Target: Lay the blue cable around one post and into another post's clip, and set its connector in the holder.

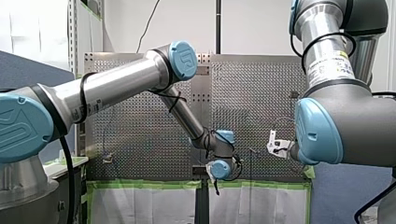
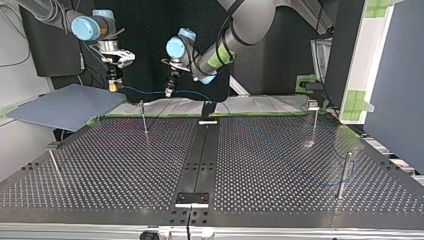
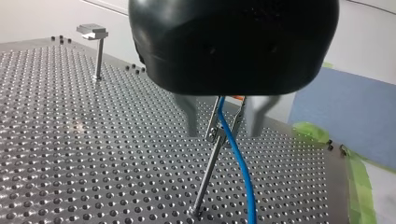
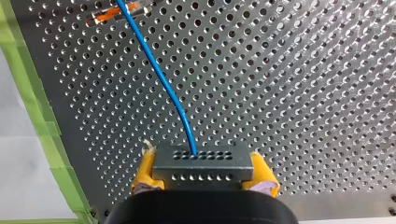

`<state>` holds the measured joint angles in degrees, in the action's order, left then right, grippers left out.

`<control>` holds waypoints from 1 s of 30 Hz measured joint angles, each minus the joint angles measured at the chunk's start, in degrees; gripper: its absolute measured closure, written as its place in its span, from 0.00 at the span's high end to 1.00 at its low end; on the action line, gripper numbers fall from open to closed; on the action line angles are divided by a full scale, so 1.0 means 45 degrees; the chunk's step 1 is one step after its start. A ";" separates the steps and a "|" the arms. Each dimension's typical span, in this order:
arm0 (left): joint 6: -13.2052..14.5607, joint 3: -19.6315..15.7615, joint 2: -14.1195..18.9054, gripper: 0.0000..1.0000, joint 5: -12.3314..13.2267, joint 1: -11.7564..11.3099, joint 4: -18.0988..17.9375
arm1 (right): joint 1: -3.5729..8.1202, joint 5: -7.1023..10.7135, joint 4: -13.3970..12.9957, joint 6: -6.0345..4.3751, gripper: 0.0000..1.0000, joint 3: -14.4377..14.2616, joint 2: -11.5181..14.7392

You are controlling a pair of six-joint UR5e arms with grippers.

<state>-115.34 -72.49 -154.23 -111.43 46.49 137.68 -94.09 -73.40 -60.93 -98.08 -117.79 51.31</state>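
Note:
My gripper will make the blue cable (image 4: 155,62) flex at the grey connector block and trail nearly straight when it carries the block, since the cable curves gently there.
The blue cable (image 4: 159,70) leaves a grey connector block (image 4: 201,163), and the yellow pads of my right gripper (image 4: 201,173) are shut on that block. In the top view my right gripper (image 2: 114,86) hangs over the far edge at the left. From it the cable (image 2: 150,92) runs to my left gripper (image 2: 170,91). My left gripper (image 3: 223,119) is open, its metal fingers (image 3: 189,116) short of a thin post's clip (image 3: 224,128), and the cable (image 3: 238,158) passes between them without touching. Farther on, the cable curves towards a plain post (image 2: 342,175).
Other posts stand on the perforated table: one with a clip top (image 2: 313,122), one at the top view's left (image 2: 52,160), one far beside my left gripper (image 3: 95,51). A bracket (image 2: 191,199) sits on the centre strip. A blue-grey sheet (image 2: 65,105) and green tape (image 4: 46,126) border the far edge.

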 joint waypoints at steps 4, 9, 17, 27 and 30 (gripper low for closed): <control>0.0145 0.0000 0.0000 0.36 0.0032 0.0003 -0.0008 | 0.0001 0.0000 0.0002 -0.0002 0.00 -0.0002 -0.0001; 0.0107 0.0000 -0.0002 0.36 0.0155 -0.0007 0.0004 | 0.0000 0.0000 0.0002 0.0006 0.00 -0.0001 -0.0001; 0.0066 0.0001 -0.0003 0.33 0.0182 -0.0087 0.0151 | -0.0005 0.0000 0.0042 0.0006 0.00 -0.0001 -0.0002; 0.0064 0.0000 0.0005 0.01 0.0225 -0.0094 0.0207 | -0.0002 -0.0001 0.0097 0.0009 0.00 -0.0002 0.0000; 0.0070 0.0000 0.0001 0.01 0.0256 -0.0093 0.0207 | -0.0002 -0.0006 0.0098 0.0012 0.00 -0.0003 -0.0001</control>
<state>-115.02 -72.49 -154.22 -110.28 46.07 138.61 -94.10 -73.42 -60.48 -98.03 -117.80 51.30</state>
